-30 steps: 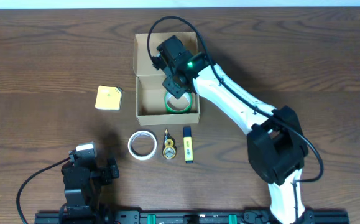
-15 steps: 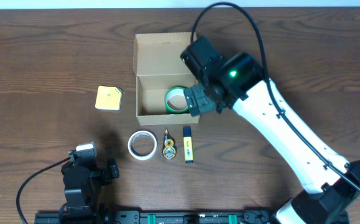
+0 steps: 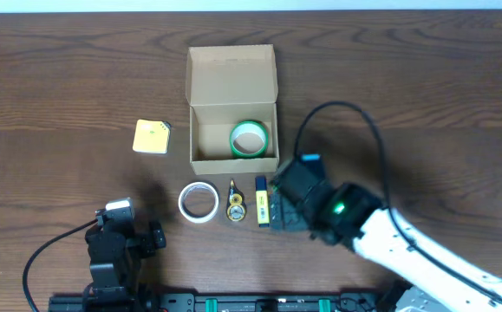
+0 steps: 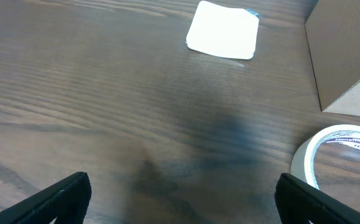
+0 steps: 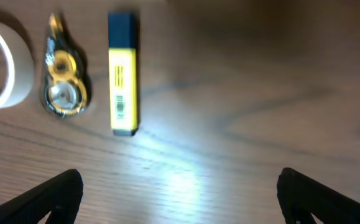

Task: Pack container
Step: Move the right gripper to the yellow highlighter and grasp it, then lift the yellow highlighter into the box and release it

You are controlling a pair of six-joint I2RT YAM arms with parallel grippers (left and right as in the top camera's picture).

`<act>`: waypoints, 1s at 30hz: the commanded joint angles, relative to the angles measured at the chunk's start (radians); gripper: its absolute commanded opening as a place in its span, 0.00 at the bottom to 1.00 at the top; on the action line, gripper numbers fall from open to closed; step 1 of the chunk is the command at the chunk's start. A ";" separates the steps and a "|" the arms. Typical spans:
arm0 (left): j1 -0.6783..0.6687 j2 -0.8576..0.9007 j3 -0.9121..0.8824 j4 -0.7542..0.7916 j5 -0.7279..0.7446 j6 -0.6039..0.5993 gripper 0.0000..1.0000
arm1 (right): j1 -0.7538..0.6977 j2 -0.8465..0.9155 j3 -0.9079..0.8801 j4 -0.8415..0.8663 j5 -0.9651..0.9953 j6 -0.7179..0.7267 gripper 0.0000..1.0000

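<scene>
I should keep reaching until my right gripper's fingers straddle the highlighter's yellow body [image 3: 263,210], since its narrow width faces them and it lies clear of the gold tape dispenser [image 3: 236,210].
The container [image 3: 231,74] is a tan cardboard box with its lid flap folded back, and a green tape roll [image 3: 249,139] lies inside. In front of it lie a white tape roll [image 3: 198,202], a gold tape dispenser [image 3: 235,206] and a yellow-and-blue highlighter [image 3: 262,201]. My right gripper [image 3: 283,212] hovers just right of the highlighter [image 5: 122,74], open and empty [image 5: 180,199]. My left gripper [image 3: 138,238] rests at the front left, open and empty [image 4: 183,196], facing the white roll [image 4: 338,155] and the container's corner [image 4: 344,56].
A small yellow square pad [image 3: 152,137] lies left of the container and shows pale in the left wrist view [image 4: 223,30]. The right arm's white link [image 3: 407,251] stretches to the front right corner. The table is dark wood.
My right gripper opened over the container, left the green tape roll inside, and swung back toward the front, still moving beside the highlighter. The left arm has not moved.
</scene>
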State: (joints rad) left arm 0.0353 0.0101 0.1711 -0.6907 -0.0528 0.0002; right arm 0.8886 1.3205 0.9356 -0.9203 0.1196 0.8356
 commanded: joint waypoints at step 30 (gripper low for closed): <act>-0.001 -0.006 -0.011 -0.001 -0.006 0.008 0.95 | 0.079 0.407 -0.014 0.319 0.050 0.291 0.63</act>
State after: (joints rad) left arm 0.0353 0.0101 0.1711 -0.6907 -0.0528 -0.0002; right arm 0.9615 1.7142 0.9207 -0.6041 0.1406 1.1347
